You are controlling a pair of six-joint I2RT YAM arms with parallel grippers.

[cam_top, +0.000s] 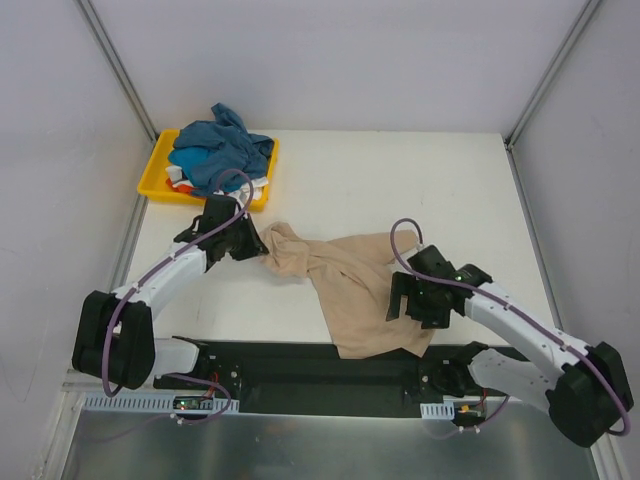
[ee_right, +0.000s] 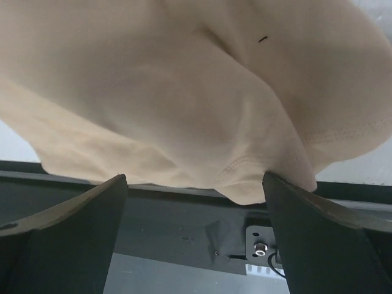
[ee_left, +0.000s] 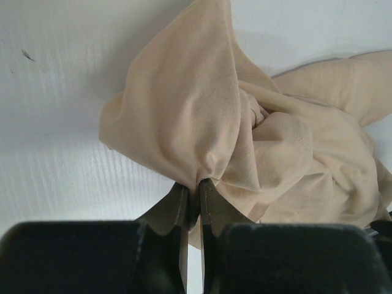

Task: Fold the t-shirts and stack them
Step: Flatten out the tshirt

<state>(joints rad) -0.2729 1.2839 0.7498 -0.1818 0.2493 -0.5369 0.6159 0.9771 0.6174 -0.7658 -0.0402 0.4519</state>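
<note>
I should pinch and carry outward the hem corner (cam_top: 418, 347) with my right gripper before both grippers spread the crumpled beige-tan t-shirt, as its lower edge overhangs the black base plate.
The beige-tan t-shirt (cam_top: 340, 285) lies crumpled across the white table, its lower edge hanging over the black base plate. My left gripper (cam_top: 256, 246) is shut on a bunched upper-left corner of it; in the left wrist view the fingertips (ee_left: 193, 182) pinch a fold of the beige cloth (ee_left: 184, 104). Over the shirt's right side my right gripper (cam_top: 405, 300) stands open. In the right wrist view the hem of the beige cloth (ee_right: 184, 92) lies just beyond its spread fingers (ee_right: 195, 177), with nothing between them. A teal-blue t-shirt (cam_top: 215, 150) is heaped in the yellow tray.
The yellow tray (cam_top: 152, 180) sits at the table's far left corner, with white and orange-red cloth (cam_top: 180, 183) under the teal one. A black base plate (cam_top: 300, 365) runs along the near edge. Grey walls and frame posts enclose the table.
</note>
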